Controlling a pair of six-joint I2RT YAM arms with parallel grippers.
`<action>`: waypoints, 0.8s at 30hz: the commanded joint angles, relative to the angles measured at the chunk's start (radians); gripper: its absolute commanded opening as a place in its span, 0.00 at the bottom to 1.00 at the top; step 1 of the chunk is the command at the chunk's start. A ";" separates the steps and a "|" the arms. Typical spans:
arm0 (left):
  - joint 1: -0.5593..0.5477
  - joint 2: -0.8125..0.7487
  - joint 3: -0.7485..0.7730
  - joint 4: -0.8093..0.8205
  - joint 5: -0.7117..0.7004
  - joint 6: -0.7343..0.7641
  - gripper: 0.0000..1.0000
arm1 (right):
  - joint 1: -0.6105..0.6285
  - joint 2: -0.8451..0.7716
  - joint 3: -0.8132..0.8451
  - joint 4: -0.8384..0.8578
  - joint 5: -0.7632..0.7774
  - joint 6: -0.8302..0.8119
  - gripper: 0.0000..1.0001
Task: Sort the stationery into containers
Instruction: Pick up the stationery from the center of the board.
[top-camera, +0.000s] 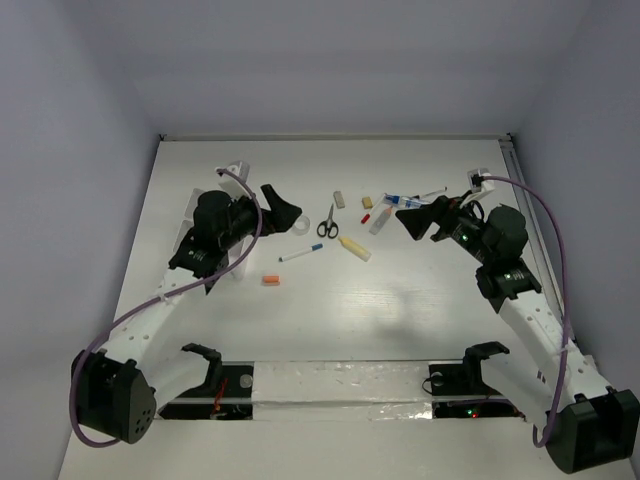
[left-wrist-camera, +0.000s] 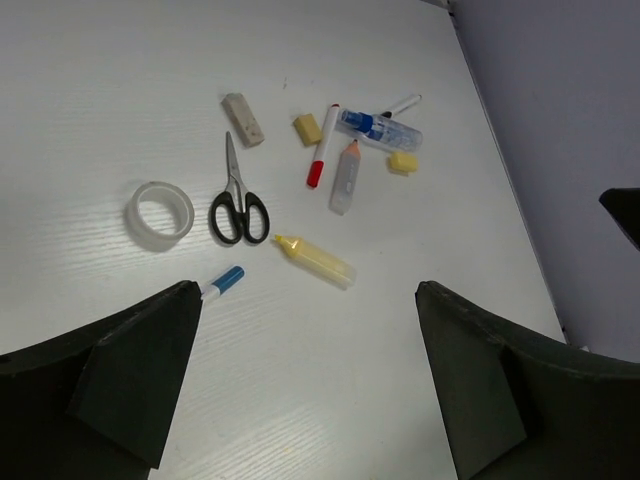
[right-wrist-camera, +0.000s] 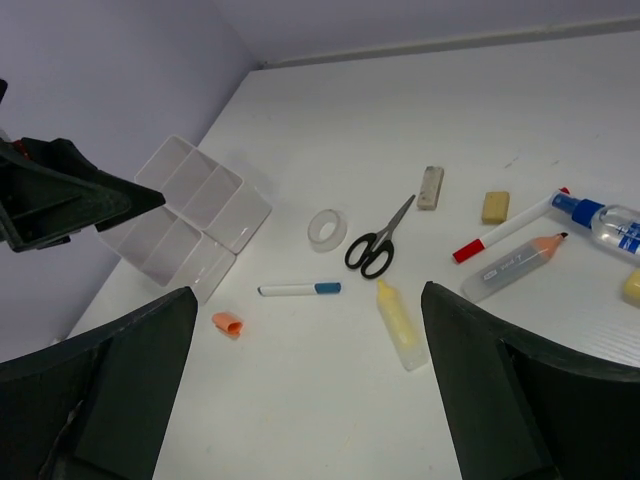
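The clear tape roll (top-camera: 301, 226) lies apart from the scissors, so my left gripper should go down to it next, narrowing on the way, until its fingers are on both sides of the roll's box-side rim (left-wrist-camera: 135, 218).
Stationery lies spread over the white table: black-handled scissors (top-camera: 327, 222) (left-wrist-camera: 237, 205) (right-wrist-camera: 378, 240), a cream tube (top-camera: 354, 248) (left-wrist-camera: 318, 259) (right-wrist-camera: 400, 322), a blue-capped pen (top-camera: 297, 255) (right-wrist-camera: 299, 289) and an orange bit (top-camera: 270, 280) (right-wrist-camera: 228, 324). Farther right are a red-capped marker (left-wrist-camera: 322, 148) (right-wrist-camera: 505, 229), a beige eraser (left-wrist-camera: 243, 119) and a yellow eraser (left-wrist-camera: 307, 129). The white compartment box (right-wrist-camera: 187, 215) (top-camera: 232, 172) sits at the left, partly under my left arm. My left gripper (top-camera: 283, 212) (left-wrist-camera: 308, 380) hovers open left of the scissors. My right gripper (top-camera: 410, 220) (right-wrist-camera: 305, 390) hovers open, empty, to their right.
A clear tape roll (left-wrist-camera: 160, 213) (right-wrist-camera: 327, 229) lies beside the scissors. A blue-labelled bottle (left-wrist-camera: 380, 129) (right-wrist-camera: 600, 220) and a grey pencil-shaped case (left-wrist-camera: 345, 177) lie in the right cluster. Walls close the table at the back and on both sides.
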 joint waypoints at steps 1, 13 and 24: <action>-0.003 0.022 0.067 0.028 -0.037 -0.006 0.86 | 0.010 -0.014 -0.010 0.066 0.017 0.007 1.00; -0.099 0.235 0.185 -0.118 -0.419 0.048 0.85 | 0.010 -0.021 -0.012 0.055 0.020 0.013 1.00; -0.164 0.520 0.325 -0.187 -0.583 0.108 0.78 | 0.010 -0.030 -0.018 0.060 0.006 0.020 1.00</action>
